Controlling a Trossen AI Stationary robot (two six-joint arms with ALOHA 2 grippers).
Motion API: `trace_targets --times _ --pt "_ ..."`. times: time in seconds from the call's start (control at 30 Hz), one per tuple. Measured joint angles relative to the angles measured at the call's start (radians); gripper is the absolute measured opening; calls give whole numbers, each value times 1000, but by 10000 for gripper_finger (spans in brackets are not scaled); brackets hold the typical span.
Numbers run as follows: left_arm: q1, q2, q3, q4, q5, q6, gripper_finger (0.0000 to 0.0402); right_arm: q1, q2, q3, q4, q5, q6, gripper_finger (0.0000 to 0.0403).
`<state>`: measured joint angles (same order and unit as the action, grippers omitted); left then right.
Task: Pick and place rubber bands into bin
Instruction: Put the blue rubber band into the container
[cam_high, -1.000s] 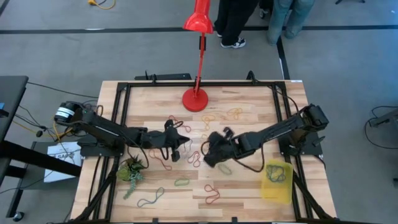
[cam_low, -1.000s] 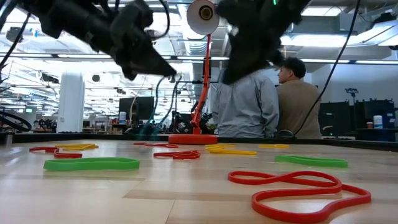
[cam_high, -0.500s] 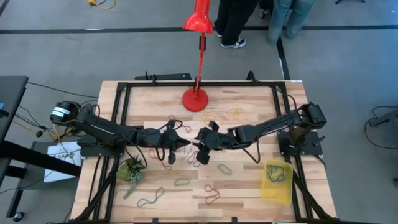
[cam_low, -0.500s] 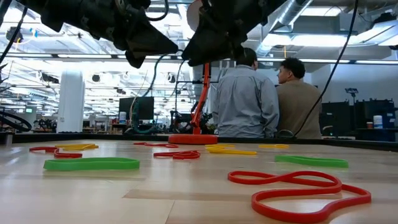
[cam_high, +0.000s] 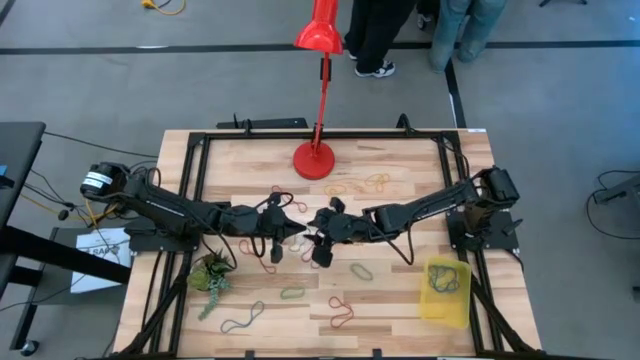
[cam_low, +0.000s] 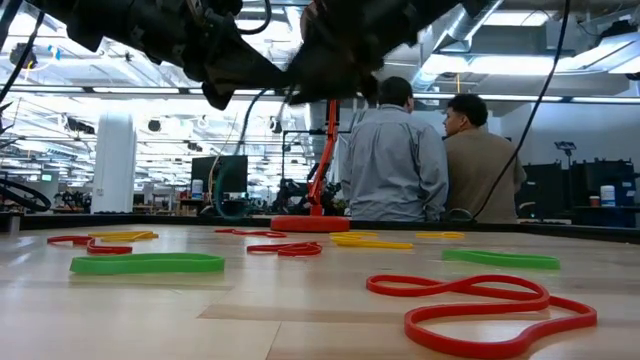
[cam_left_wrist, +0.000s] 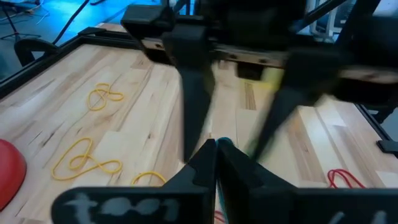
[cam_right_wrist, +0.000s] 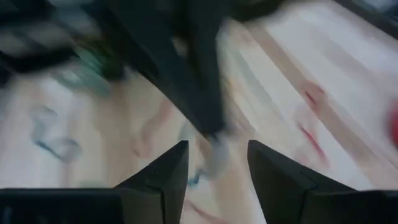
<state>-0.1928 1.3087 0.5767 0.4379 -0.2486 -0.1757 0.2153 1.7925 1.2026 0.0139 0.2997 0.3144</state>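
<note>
My left gripper is holding the grey-blue rubber band far away from the yellow bin (cam_high: 445, 293). My right gripper should therefore take the rubber band and bring it to the bin.
My left gripper (cam_high: 300, 234) hangs above the middle of the table, shut, with a sliver of grey-blue rubber band (cam_left_wrist: 219, 190) showing between its fingers (cam_left_wrist: 205, 163). My right gripper (cam_high: 317, 240) faces it from the right, open (cam_right_wrist: 214, 168). Its two fingers stand on either side of the left fingertips, and I cannot tell whether they touch. Several more rubber bands (cam_high: 340, 312) lie flat on the wood. The yellow bin (cam_high: 425, 300) sits at the near right with bands inside it. My left gripper pinches a grey-blue rubber band between its two shut fingers, with only a thin strip (cam_left_wrist: 219, 190) showing. The fingers come nearly level from the table's left. The band is lifted clear of the table. Its hanging part is blurred in the right wrist view.
A red lamp base (cam_high: 315, 160) stands at the far middle, and a small green plant (cam_high: 212, 275) sits at the near left. Green (cam_low: 148, 263) and red (cam_low: 480, 305) bands lie near the front edge. Two people (cam_low: 430, 160) stand beyond the far edge.
My right gripper has moved toward the table's left, up to my left gripper, and has tipped from pointing steeply down to a shallower downward slant. My left gripper has stayed shut and risen a little.
</note>
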Motion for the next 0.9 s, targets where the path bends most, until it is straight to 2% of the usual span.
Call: trace_targets --times 0.3,0.53,0.9 --pt "0 0 0 -3 -1 0 0 0 48 0 27 -14 -27 98" --pt "0 0 0 -6 -1 -1 0 3 48 0 19 -11 -62 11" --pt "0 0 0 -59 -20 1 12 7 48 0 14 -10 -49 3"
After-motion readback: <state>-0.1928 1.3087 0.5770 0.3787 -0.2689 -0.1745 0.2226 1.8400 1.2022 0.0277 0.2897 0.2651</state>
